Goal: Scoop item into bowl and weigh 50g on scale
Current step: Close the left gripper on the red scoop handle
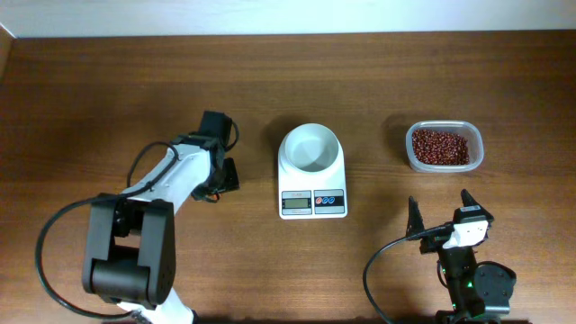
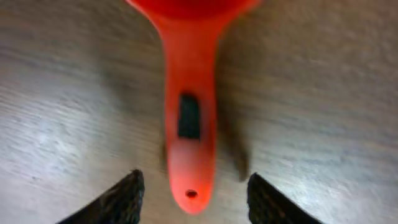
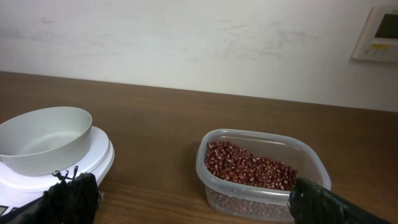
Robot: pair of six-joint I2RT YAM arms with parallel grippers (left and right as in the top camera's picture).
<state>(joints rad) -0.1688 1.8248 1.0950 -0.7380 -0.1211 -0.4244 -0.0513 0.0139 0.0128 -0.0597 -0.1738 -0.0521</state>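
Observation:
My left gripper has its fingers on both sides of the red scoop's handle end. It should grab the handle close to the scoop's cup and leave that end of the handle for my right gripper.
The white bowl stands on the white scale at mid table; the right wrist view has this bowl and scale at its left. Dark red-brown beans fill a clear tub at the right, and lie just beyond my right gripper. My right gripper is open and holds nothing. A red scoop lies on the table, its handle end between the fingers of my left gripper. The jaws stand apart, with a gap on each side of the handle. In the overhead view my left arm hides the scoop.
The left gripper reaches down to the table left of the scale. A white wall with a wall panel stands behind the table's far edge. Cables loop beside both arm bases at the front.

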